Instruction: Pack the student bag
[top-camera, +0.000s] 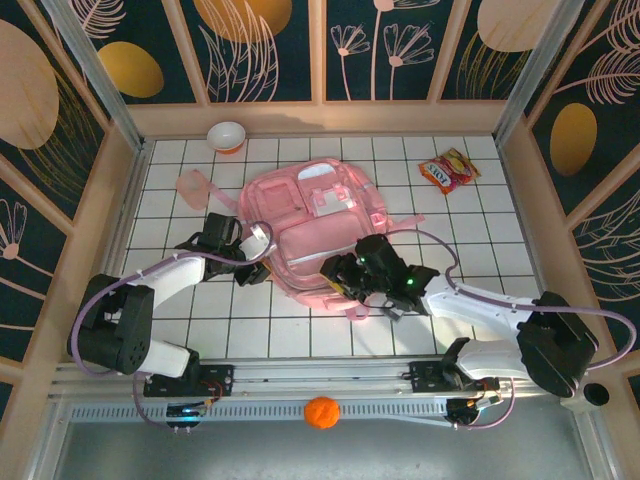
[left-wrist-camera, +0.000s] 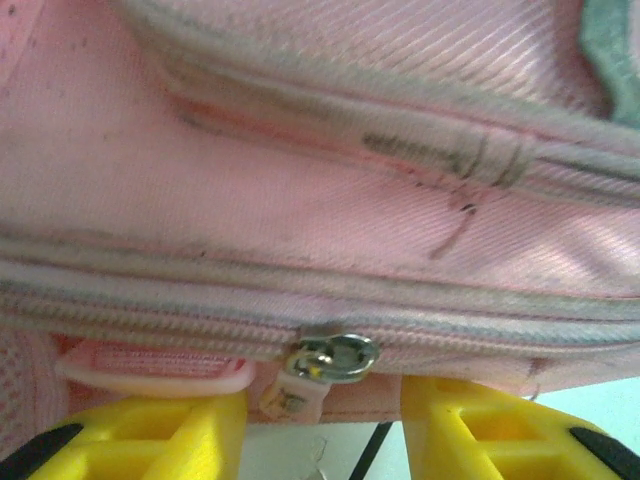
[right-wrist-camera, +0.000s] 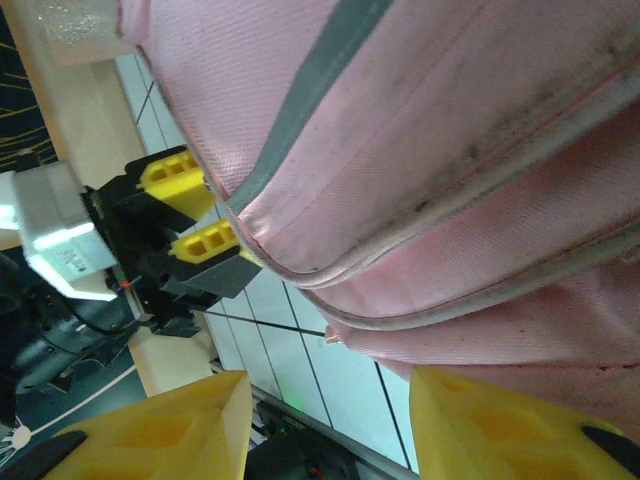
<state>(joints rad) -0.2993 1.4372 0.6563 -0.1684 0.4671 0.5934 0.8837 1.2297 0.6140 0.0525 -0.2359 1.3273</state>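
Note:
The zipper pull is hanging loose in the gap of my left gripper. I should pinch it and pull it along while my right gripper holds the bag's rounded corner.
The student bag is a large pink backpack lying flat in the middle of the tiled table. My left gripper is at its near left edge. In the left wrist view the yellow fingers stand apart, so the left gripper is open. The bag's metal zipper pull hangs just beyond the gap, not pinched. My right gripper is at the bag's near edge. In the right wrist view the right gripper is open, with bare tile between its fingers and the bag's fabric above. The left gripper's fingers show beyond it.
A white bowl stands at the back left, and a translucent pink cup lies left of the bag. A red snack packet lies at the back right. An orange ball rests on the rail between the arm bases.

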